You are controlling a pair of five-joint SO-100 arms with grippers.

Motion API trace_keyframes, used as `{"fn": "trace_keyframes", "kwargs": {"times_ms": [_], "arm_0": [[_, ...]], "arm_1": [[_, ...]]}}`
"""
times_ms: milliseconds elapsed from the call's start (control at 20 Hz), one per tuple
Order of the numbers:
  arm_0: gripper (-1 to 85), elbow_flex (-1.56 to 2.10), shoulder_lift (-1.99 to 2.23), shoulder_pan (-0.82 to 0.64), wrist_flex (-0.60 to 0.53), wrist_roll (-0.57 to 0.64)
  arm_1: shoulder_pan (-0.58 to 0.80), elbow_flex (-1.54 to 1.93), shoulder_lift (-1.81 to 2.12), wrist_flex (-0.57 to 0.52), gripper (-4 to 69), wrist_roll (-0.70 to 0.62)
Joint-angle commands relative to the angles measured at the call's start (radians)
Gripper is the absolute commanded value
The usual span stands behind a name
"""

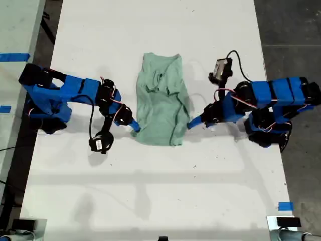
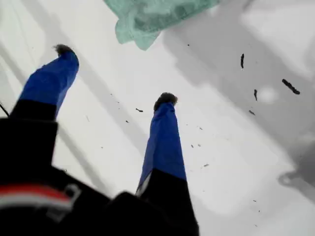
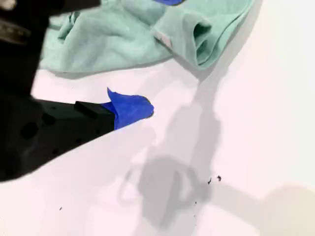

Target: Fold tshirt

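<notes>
The far end (image 1: 161,61) of the pale mint-green tshirt is loose and free, so the whole tshirt (image 1: 163,111) will slide along when the robot's gripper pulls the near corners of the tshirt.
The pale mint-green tshirt (image 1: 163,103) lies crumpled lengthwise in the middle of the white table (image 1: 150,191). My first gripper (image 1: 190,123) reaches in from the exterior view's right and stops just short of the shirt's edge. It is open, and both blue fingers (image 2: 165,137) rest over bare table with the tshirt corner (image 2: 142,24) ahead of them. My second gripper (image 1: 134,128) comes from the exterior view's left at the tshirt's near corner. It is open: one blue fingertip (image 3: 132,108) hovers over the table beside the tshirt (image 3: 123,39), the other shows above the cloth.
Dark specks (image 2: 290,86) dot the table by my first gripper. A blue tape mark (image 1: 285,206) sits near the table's edge at the exterior view's lower right. Grey floor (image 1: 291,30) borders that side, and another pale surface with blue tape (image 1: 14,56) lies at the exterior view's left.
</notes>
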Motion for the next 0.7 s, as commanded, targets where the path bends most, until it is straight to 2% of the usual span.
{"fn": "trace_keyframes", "kwargs": {"times_ms": [0,150,400,550,650], "arm_0": [[28.5,-0.147,-0.08,-0.041,-0.008,0.057],[29.0,-0.249,-0.221,-0.061,-0.043,0.08],[28.0,-0.374,-0.402,-0.078,-0.051,0.081],[21.3,-0.405,-0.489,-0.08,-0.063,0.077],[16.0,-0.426,-0.543,-0.078,-0.075,0.061]], "arm_1": [[-0.003,-0.184,-0.212,-0.06,29.6,-0.023],[-0.008,-0.354,-0.469,-0.087,29.0,-0.031],[-0.012,-0.672,-0.894,-0.075,27.7,-0.032],[-0.006,-0.767,-1.063,-0.049,21.1,0.028],[-0.011,-0.813,-1.134,-0.026,9.1,0.066]]}}
